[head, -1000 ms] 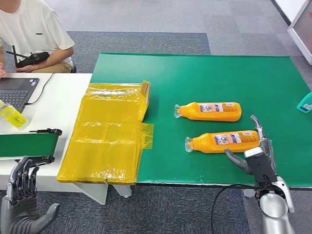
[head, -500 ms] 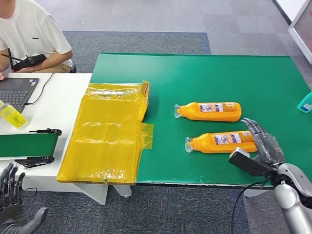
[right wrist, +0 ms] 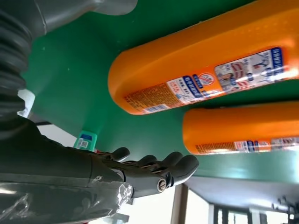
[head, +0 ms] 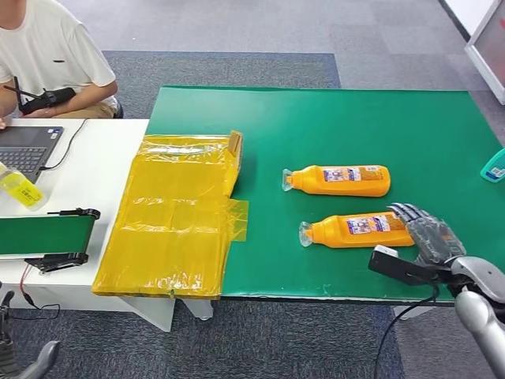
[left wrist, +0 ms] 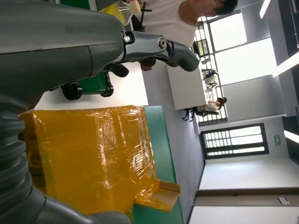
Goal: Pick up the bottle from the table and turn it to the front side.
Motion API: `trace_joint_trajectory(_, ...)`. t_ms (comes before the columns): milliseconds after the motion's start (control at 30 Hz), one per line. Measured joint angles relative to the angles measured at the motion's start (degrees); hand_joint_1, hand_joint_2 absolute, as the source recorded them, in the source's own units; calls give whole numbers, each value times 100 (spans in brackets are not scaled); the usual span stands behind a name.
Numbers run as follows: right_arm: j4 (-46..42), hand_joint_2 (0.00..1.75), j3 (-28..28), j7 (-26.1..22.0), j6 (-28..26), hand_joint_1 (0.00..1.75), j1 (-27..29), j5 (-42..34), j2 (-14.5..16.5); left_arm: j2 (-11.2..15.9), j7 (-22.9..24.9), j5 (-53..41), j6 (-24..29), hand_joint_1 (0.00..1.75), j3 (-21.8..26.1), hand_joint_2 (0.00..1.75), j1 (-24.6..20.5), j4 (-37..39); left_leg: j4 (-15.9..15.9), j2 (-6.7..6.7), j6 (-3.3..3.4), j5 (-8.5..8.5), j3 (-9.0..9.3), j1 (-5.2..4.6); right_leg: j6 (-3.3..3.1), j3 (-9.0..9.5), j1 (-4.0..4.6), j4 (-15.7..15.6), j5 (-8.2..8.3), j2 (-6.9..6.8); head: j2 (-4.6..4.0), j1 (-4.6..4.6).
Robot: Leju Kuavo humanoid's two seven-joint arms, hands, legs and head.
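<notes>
I expect the nearer orange bottle (head: pixel 332 231) to show a hidden blue, white and red front label when I turn it, because the crowded panelled label (head: pixel 368 224) is facing up.
Two orange bottles lie on their sides on the green table (head: pixel 357 118), labels up and caps pointing left. The nearer bottle (head: pixel 357 230) lies close to the front edge, and the farther bottle (head: pixel 339 180) lies parallel behind it. My right hand (head: pixel 424 237) is at the nearer bottle's base end, fingers stretched beside it and thumb spread toward the table edge, holding nothing. The right wrist view shows the nearer bottle (right wrist: pixel 211 70) just beyond my fingers (right wrist: pixel 159 168), with the farther bottle (right wrist: pixel 243 128) behind. My left hand (left wrist: pixel 105 51) is held well above table height at the near left, fingers apart and empty.
A flattened box wrapped in yellow film (head: pixel 173 213) lies across the table's left edge. A person sits at the white desk (head: pixel 101 166) with a laptop (head: pixel 27 146). A small conveyor (head: pixel 47 234) stands there. A teal object (head: pixel 494 167) lies at the table's right edge.
My right hand has turned over and shifted right, its fingers now lying along the nearer bottle's base end. My left hand has sunk toward the picture's bottom edge. The bottles have not moved.
</notes>
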Motion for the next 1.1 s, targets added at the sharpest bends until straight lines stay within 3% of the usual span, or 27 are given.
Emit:
trace_joint_trajectory(100, 274, 175, 488, 77, 534, 0, -762, -224, -268, 0, -1, -32, -49, 0, -1, 175, 18, -33, 0, 4, 1, 8, 1, -1, 1, -2, -1, 0, 7, 2, 0, -1)
trace_joint_trajectory(233, 804, 175, 1262, 198, 762, 0, -1739, -376, -388, -1, -2, -113, -190, 0, -5, 175, 19, -35, 0, 4, 6, 22, 4, 1, 6, -1, 1, 0, 13, -2, 0, -2)
trace_joint_trajectory(433, 1384, 175, 1955, 245, 801, 0, -2483, -388, -392, -1, -2, -126, -236, 0, -7, 175, 23, -35, 0, -1, 6, 28, -1, 1, 5, -5, 2, 1, 15, -6, 0, -2)
trace_joint_trajectory(767, 1807, 175, 2431, 269, 743, 0, -2869, -401, -371, -2, -4, -120, -294, 0, -3, 175, 31, -35, 0, -7, 8, 24, -7, 0, 8, -4, 1, 1, 12, -9, 0, -1)
trace_joint_trajectory(967, 2676, 175, 3049, 275, 560, 0, -3423, -370, 26, -2, -4, -91, -457, 0, 37, 175, -11, 3, 0, -5, 5, 32, -5, 2, 6, -5, 2, 2, 17, -8, 0, -2)
trace_joint_trajectory(1100, 3110, 175, 3419, 283, 836, 0, -3834, -753, 169, -2, -4, -7, -443, 0, 78, 175, -21, 45, 0, -9, 7, 38, -6, 1, 8, -5, 2, 2, 18, -11, 0, -1)
